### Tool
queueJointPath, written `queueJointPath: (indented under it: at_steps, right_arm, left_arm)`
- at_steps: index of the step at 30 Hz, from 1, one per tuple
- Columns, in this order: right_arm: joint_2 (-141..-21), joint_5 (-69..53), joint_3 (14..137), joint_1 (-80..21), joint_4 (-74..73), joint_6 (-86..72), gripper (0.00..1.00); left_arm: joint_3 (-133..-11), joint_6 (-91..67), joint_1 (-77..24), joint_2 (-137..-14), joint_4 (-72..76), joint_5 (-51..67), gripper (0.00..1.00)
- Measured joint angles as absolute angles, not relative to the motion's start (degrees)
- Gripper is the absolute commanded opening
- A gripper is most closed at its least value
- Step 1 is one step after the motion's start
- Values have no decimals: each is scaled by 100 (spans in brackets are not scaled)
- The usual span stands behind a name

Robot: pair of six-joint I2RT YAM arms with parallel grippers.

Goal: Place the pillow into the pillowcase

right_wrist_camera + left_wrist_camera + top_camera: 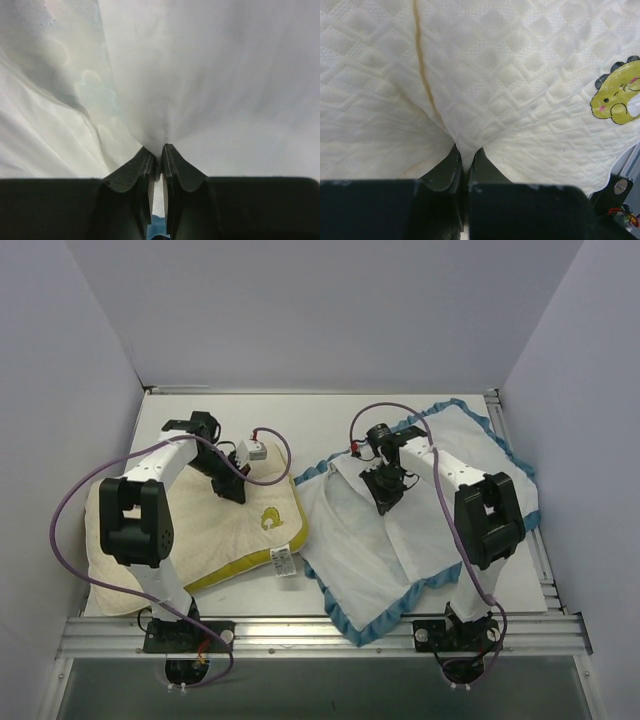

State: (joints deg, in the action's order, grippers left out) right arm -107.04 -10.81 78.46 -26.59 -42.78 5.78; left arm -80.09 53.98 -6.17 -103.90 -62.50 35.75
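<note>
My left gripper has the pillow far behind its logo end. I should therefore put that end down on the pillowcase and grab the pillow next to the logo.
The cream pillow lies on the left of the table, its olive-yellow band and small yellow logo towards the front right. My left gripper is shut on a pinch of the pillow's dimpled top; the left wrist view shows fabric squeezed between the jaws and the logo at the right. The pillowcase lies on the right, white inside up, teal ruffled trim round its edges. My right gripper is shut on a fold of its white fabric, bunched between the jaws.
A white label hangs at the pillow's near right corner. The pillow and pillowcase almost touch at the table's middle. Grey walls enclose the table on three sides. A metal rail runs along the front edge by the arm bases.
</note>
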Motion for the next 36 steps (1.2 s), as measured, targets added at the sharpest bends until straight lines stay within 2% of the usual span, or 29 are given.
queueJointPath:
  at_steps: [1, 9, 15, 19, 25, 30, 36]
  right_arm:
    - [-10630, -1114, 7846, -2565, -4296, 609, 0]
    - [-10676, -1420, 7881, -1944, -4416, 648, 0]
    - [-10534, -2464, 7924, -1525, -4440, 596, 0]
    - [-10202, -3096, 7933, -1083, -4436, 517, 0]
    - [-9913, -3607, 7996, -788, -4438, 447, 0]
    - [-9898, -3785, 7994, -762, -4418, 399, 0]
    - [-9588, -3964, 7813, -753, -4254, 298, 0]
  left_arm:
    - [-8009, 5417, -602, -10383, -6257, 3583, 0]
    - [-8047, 5472, -552, -10372, -6379, 3649, 0]
    - [-9288, 5555, -797, -10252, -7286, 3785, 0]
    - [-9850, 5465, -1435, -9703, -7264, 3900, 0]
    - [-9225, 4825, -3280, -9118, -7269, 4278, 0]
    - [-8626, 4368, -4032, -9786, -6912, 4333, 0]
    - [-8788, 4047, -4174, -10794, -6512, 4219, 0]
